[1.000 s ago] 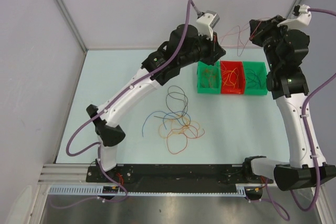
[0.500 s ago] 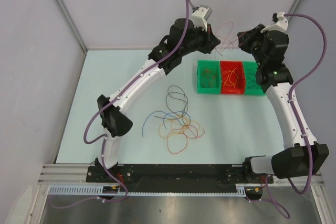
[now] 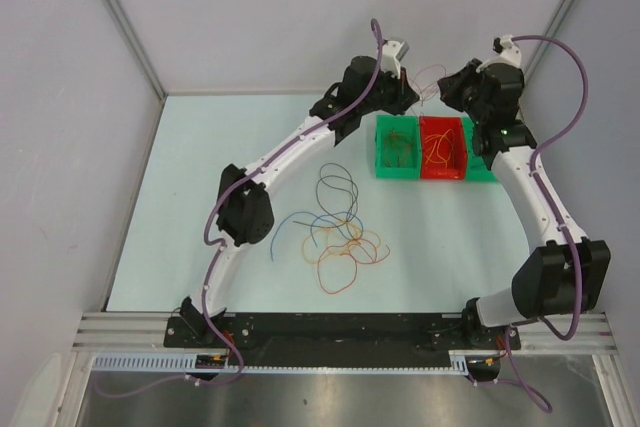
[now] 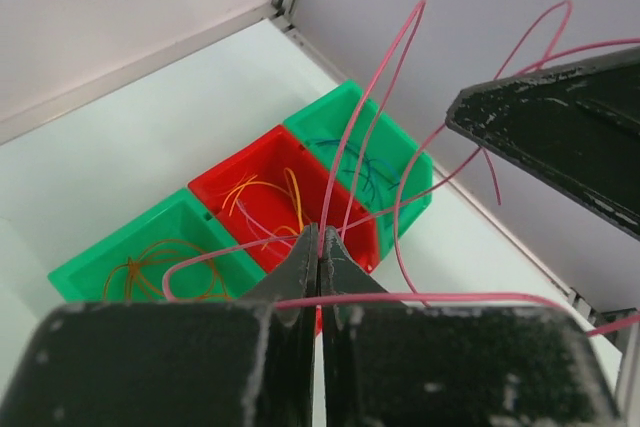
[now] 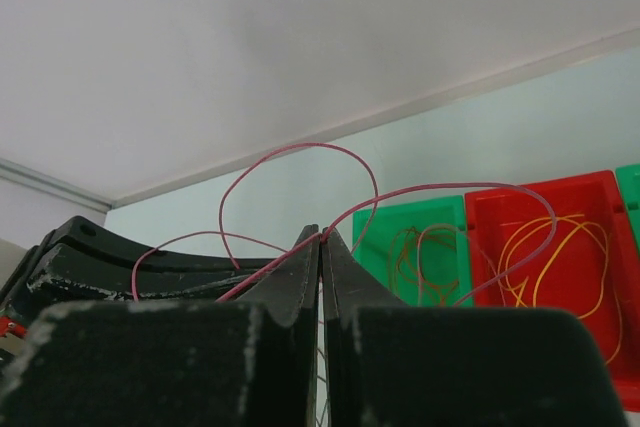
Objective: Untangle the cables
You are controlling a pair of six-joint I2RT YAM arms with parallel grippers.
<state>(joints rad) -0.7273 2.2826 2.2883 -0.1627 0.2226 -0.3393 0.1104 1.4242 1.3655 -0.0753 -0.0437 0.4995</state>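
The pinkish-red cable [image 3: 428, 77] is in both my grippers above the bins [image 3: 441, 147], so next my left gripper opens and moves away before my right gripper brings the cable down.
A thin pinkish-red cable [image 3: 431, 75] hangs in loops in the air behind the bins, held at two places. My left gripper [image 3: 405, 84] is shut on it; in the left wrist view the cable [image 4: 375, 97] rises from the closed tips [image 4: 320, 239]. My right gripper [image 3: 449, 88] is shut on the same cable [image 5: 300, 150], pinched at its tips [image 5: 322, 237]. The two grippers are close together, facing each other. A tangle of the other cables [image 3: 335, 223], orange, blue and dark, lies on the table in the middle.
Three bins stand in a row at the back right: a green one [image 3: 378, 147] with brownish wires, a red one [image 3: 443, 175] with orange wires, and a green one [image 3: 480, 175] partly under my right arm. Grey walls close off the back and sides.
My right gripper has swung left and down towards the left gripper, and both arms have come down lower, nearer the bins. The red cable between them now hangs in tighter loops. The tangle on the table has not moved.
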